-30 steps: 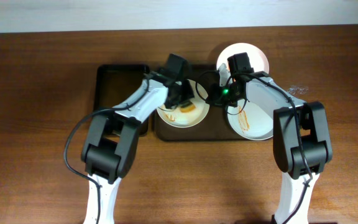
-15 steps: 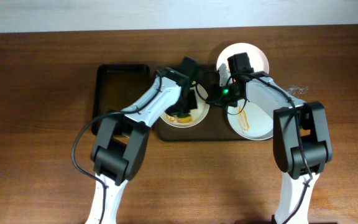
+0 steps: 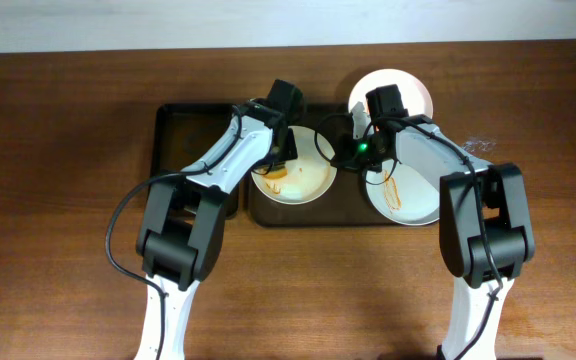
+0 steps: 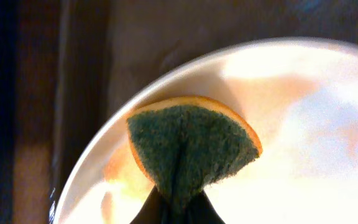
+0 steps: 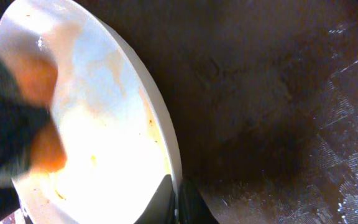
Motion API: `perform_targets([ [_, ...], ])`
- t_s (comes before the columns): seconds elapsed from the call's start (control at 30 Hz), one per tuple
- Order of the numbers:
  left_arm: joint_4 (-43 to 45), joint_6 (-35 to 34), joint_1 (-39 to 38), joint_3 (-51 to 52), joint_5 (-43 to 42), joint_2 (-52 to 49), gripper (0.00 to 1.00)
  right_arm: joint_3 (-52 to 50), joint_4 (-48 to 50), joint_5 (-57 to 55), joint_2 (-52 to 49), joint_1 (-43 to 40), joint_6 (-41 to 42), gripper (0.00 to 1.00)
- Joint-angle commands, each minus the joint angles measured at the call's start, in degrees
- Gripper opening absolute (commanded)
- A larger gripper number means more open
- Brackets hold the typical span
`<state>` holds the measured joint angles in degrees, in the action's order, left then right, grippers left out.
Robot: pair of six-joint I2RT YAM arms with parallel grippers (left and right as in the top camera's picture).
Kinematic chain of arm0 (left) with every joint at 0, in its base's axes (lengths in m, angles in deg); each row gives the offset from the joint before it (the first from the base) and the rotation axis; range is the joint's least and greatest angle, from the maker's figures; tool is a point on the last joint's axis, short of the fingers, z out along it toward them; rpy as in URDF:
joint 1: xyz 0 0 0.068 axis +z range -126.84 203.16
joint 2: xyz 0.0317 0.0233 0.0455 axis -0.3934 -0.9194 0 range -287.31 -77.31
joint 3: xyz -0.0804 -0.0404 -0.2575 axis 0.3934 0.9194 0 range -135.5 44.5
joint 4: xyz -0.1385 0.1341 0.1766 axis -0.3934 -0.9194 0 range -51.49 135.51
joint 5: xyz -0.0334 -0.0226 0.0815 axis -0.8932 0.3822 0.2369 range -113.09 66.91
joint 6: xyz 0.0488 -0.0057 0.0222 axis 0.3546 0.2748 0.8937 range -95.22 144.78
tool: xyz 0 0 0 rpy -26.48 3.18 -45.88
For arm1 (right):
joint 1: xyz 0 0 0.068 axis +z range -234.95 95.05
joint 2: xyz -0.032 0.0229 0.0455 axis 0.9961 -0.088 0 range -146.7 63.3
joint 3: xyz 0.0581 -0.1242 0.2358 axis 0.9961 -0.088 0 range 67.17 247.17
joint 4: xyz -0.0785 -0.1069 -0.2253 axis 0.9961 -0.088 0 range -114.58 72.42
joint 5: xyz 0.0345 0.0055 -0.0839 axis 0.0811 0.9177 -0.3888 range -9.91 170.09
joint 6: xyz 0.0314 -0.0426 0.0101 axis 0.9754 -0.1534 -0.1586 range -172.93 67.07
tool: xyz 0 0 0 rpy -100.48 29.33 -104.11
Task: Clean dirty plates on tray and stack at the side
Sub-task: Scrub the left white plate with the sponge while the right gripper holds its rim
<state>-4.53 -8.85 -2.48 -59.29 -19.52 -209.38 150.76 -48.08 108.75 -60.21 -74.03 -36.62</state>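
Observation:
The sponge sits at the plate's rim (image 3: pixel 256 180) next to the black tray, so my left gripper should wipe it back across the smears (image 5: pixel 150 121) near my right gripper.
A white dirty plate (image 3: pixel 308 180) with orange smears lies on the dark brown tray (image 3: pixel 318 212). My left gripper (image 3: pixel 280 160) is shut on a green-and-orange sponge (image 4: pixel 191 146) and presses it on the plate's left part (image 4: pixel 303 124). My right gripper (image 3: pixel 343 152) is shut on the plate's right rim; in the right wrist view its jaws (image 5: pixel 178 202) pinch the rim of the plate (image 5: pixel 104 124). The sponge (image 5: pixel 14 134) shows there at the far left. A second smeared plate (image 3: pixel 408 195) lies under my right arm.
A white plate (image 3: pixel 398 88) sits on the brown tray's edge at the back right. A black tray (image 3: pixel 190 125) stands to the left of the brown tray. Bare wooden table (image 3: pixel 58 200) lies all around.
My left gripper swept the sponge right across the plate and then came back to its left part. Fewer orange smears show on the plate. The right arm has not moved.

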Motion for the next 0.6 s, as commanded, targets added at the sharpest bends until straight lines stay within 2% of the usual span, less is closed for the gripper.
perform_targets([
  [0.0,-5.4,-0.33,-2.69,2.12,-14.51,-2.6,0.0,-0.15,-0.15,0.72,-1.75,0.68,0.07,0.04],
  [0.07,-4.46,-0.09,-5.99,2.12,-16.68,-2.6,0.0,-0.15,-0.37,0.72,-1.75,0.68,0.07,0.04],
  [0.17,0.04,-0.11,-8.76,2.54,-15.15,-2.62,0.0,-0.15,-0.72,0.7,-1.75,0.68,0.04,0.04],
  [0.33,10.78,-0.2,-5.11,2.54,-0.94,-2.99,0.0,-0.15,-0.76,0.7,-1.75,0.68,0.02,0.04],
  [0.4,12.52,-0.22,-2.49,2.54,4.39,-2.99,0.0,-0.15,-0.74,0.7,-1.75,0.68,0.04,0.04],
  [0.43,11.8,-0.22,0.26,2.54,6.34,-2.99,0.0,-0.15,-0.72,0.7,-1.75,0.68,0.04,0.04],
  [0.57,1.42,-0.13,1.62,2.54,-1.88,-2.99,0.0,-0.15,-0.61,0.7,-1.75,0.68,0.04,0.04],
])
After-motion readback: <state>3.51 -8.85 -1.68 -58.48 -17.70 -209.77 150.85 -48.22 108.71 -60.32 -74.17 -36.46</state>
